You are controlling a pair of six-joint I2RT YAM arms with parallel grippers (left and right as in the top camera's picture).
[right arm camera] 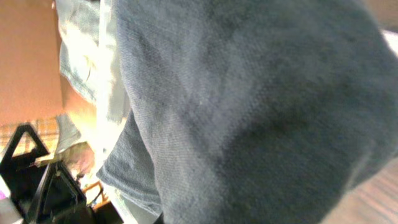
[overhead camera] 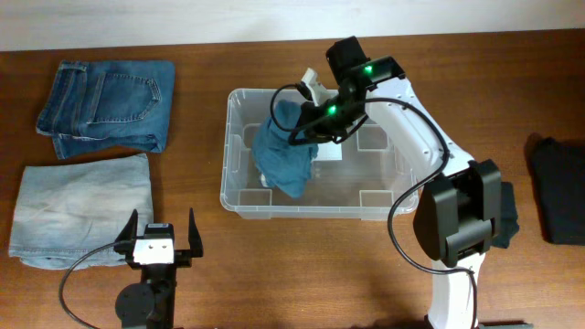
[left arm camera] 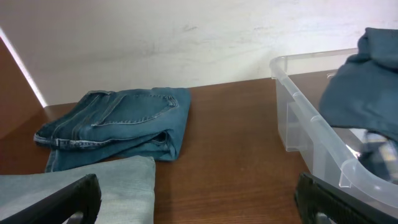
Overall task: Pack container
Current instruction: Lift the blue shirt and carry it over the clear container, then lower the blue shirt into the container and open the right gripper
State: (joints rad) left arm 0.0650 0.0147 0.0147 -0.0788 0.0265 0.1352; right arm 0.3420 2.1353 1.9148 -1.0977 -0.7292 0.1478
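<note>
The teal-blue denim garment [overhead camera: 285, 157] is hanging between the sides of the clear plastic container. My right gripper should go on lowering it until it lies on the container's bottom [overhead camera: 250, 179].
The clear plastic container [overhead camera: 384, 178] stands mid-table, and its near corner shows in the left wrist view [left arm camera: 311, 127]. A teal-blue denim garment [overhead camera: 283, 151] hangs bunched over the container's left half, its lower end down inside. My right gripper [overhead camera: 313, 119] is shut on the top of that garment. The cloth [right arm camera: 249, 106] fills the right wrist view and hides the fingers. The hanging garment [left arm camera: 364, 93] also shows at the right edge of the left wrist view. My left gripper [overhead camera: 164, 225] is held above the table near the front-left edge, open with nothing between its fingers [left arm camera: 68, 199].
Folded dark blue jeans [overhead camera: 108, 105] lie at the back left, also seen in the left wrist view [left arm camera: 118, 121]. Folded light blue jeans [overhead camera: 82, 208] lie in front of them, beside my left gripper. A black garment [overhead camera: 558, 187] lies at the right edge.
</note>
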